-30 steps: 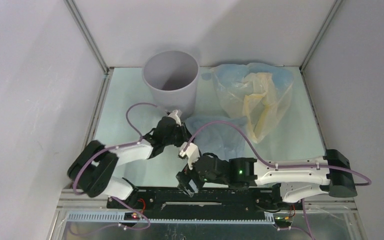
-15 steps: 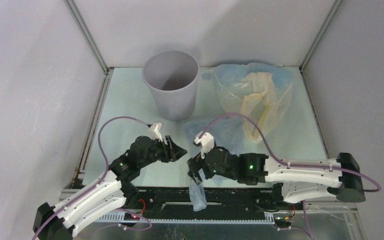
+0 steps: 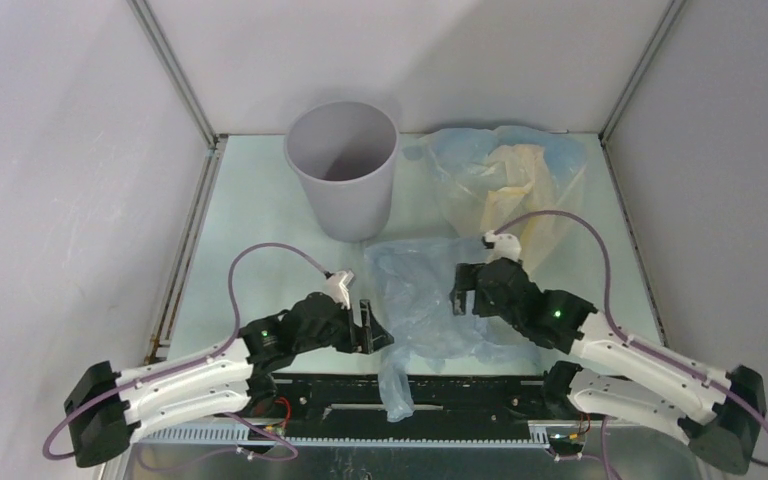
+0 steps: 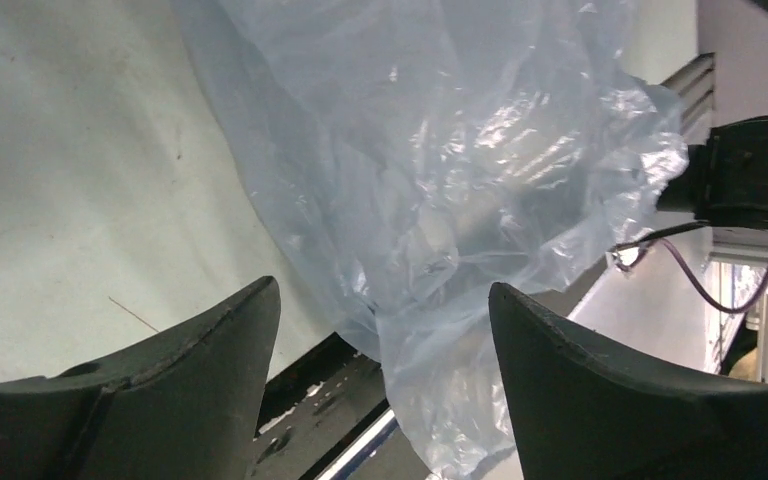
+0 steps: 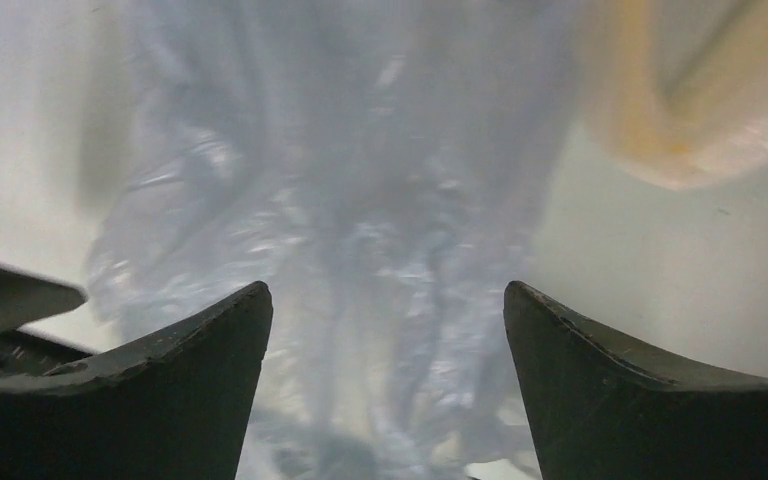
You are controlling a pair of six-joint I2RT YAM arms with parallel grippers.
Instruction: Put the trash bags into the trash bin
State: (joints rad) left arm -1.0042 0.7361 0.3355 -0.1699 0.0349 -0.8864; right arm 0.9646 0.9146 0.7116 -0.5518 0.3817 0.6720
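The pale blue-grey trash bag is spread out flat with its corner over the table's near edge, so my right gripper needs to pinch its middle and lift the bag clear.
The light grey round trash bin stands upright at the back of the table. A pale blue-grey trash bag lies spread in front of it, with one corner hanging over the near edge. My left gripper sits open at the bag's left edge. In the left wrist view the film lies between and beyond the open left gripper, not pinched. My right gripper hovers open over the bag's right side; its wrist view shows the blurred film under the open right gripper.
More trash bags, pale blue and cream-yellow, lie heaped at the back right beside the bin; the cream one shows in the right wrist view. Grey walls enclose the table on three sides. A black rail runs along the near edge.
My left arm has drawn back from the bin's base to the near edge and its jaws have opened. My right arm has swung right and away from the near edge, over the bag.
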